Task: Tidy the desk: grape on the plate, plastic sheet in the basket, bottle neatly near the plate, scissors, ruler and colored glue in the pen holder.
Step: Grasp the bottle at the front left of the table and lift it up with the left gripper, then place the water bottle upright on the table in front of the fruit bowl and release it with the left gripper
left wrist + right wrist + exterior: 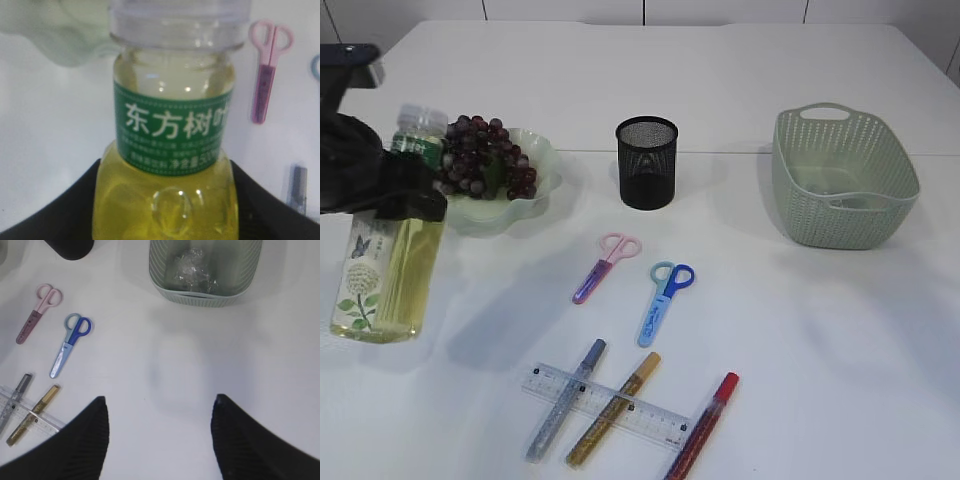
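My left gripper is holding the bottle slanted with its base point(376, 326) swung away from the plate, so next I tip it upright before lowering it beside the plate point(470, 275).
My left gripper point(382, 185) is shut on the neck end of the bottle point(388, 262), which is clear with yellow liquid and a green label point(172, 131) and is held tilted in the air front-left of the plate point(520, 212). Dark grapes point(480, 158) lie on that pale green plate. Pink scissors point(605, 267) and blue scissors point(665, 300) lie mid-table. The clear ruler point(650, 418) lies across the silver point(565, 400) and gold point(613, 408) glue pens, its end beside the red one. Crumpled plastic sheet point(194, 267) sits inside the basket point(842, 178). My right gripper point(160, 399) hovers open over bare table.
The black mesh pen holder point(646, 162) stands behind the scissors, between plate and basket. The table's far edge runs behind them. Bare white surface lies front-right, below the basket.
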Controlling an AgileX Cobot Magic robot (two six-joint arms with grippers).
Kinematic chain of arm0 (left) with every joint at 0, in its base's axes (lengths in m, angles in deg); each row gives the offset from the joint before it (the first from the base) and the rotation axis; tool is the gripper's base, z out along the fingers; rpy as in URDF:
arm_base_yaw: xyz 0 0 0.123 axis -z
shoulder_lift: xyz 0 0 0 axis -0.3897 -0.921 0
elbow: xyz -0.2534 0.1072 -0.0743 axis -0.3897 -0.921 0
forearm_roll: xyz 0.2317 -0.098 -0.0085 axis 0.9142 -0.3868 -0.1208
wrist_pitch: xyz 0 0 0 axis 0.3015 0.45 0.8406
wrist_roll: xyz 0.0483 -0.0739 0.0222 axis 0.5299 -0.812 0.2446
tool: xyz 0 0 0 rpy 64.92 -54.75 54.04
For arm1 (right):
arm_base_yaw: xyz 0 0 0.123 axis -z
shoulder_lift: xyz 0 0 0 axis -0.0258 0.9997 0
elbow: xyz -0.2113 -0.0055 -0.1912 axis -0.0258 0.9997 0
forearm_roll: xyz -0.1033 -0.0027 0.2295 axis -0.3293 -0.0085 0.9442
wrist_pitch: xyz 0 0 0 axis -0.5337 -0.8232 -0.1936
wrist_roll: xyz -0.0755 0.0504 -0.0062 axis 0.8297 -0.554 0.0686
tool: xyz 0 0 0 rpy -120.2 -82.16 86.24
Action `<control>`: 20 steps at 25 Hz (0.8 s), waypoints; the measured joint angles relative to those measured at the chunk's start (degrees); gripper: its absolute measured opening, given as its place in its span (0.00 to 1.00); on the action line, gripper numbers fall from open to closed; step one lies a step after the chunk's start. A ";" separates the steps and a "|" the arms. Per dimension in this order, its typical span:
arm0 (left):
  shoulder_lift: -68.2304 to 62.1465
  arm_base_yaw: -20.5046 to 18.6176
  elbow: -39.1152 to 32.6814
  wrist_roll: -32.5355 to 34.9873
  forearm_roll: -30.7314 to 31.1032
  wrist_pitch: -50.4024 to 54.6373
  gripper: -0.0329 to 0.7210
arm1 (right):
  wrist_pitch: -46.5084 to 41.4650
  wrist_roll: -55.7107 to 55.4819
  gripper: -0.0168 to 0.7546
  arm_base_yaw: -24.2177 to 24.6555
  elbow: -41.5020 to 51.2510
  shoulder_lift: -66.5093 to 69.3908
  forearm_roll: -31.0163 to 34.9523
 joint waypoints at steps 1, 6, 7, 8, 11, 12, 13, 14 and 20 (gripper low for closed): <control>1.82 -0.43 -2.11 0.00 0.00 -2.72 0.63 | 0.00 0.00 0.67 0.00 0.00 0.00 0.00; 9.13 -1.93 -13.14 0.00 0.00 -20.98 0.63 | 0.00 0.00 0.67 0.00 0.00 0.00 -2.49; 9.91 -1.95 -15.50 0.00 0.00 -25.28 0.63 | 0.00 0.00 0.67 0.00 0.00 0.00 -3.10; 10.60 -1.95 -17.77 0.00 0.00 -28.95 0.63 | 0.00 0.00 0.67 0.00 0.00 0.00 -3.52; 11.16 -1.95 -23.28 0.00 -0.16 -42.31 0.63 | 0.00 0.00 0.67 0.00 0.00 0.00 -4.02; 11.16 -1.95 -24.90 0.00 -0.14 -45.75 0.63 | 0.00 -0.11 0.67 0.00 0.00 0.00 -4.02; 11.16 -1.95 -26.15 0.00 -0.14 -49.66 0.63 | 0.00 -0.12 0.67 0.00 0.00 0.00 -4.10; 11.16 -1.95 -27.42 -0.10 -0.19 -53.28 0.63 | 0.00 -0.12 0.67 0.00 0.00 0.00 -4.10; 9.75 -1.95 -31.46 -0.13 -0.42 -69.96 0.63 | 0.00 -0.12 0.67 0.00 0.00 0.00 -4.50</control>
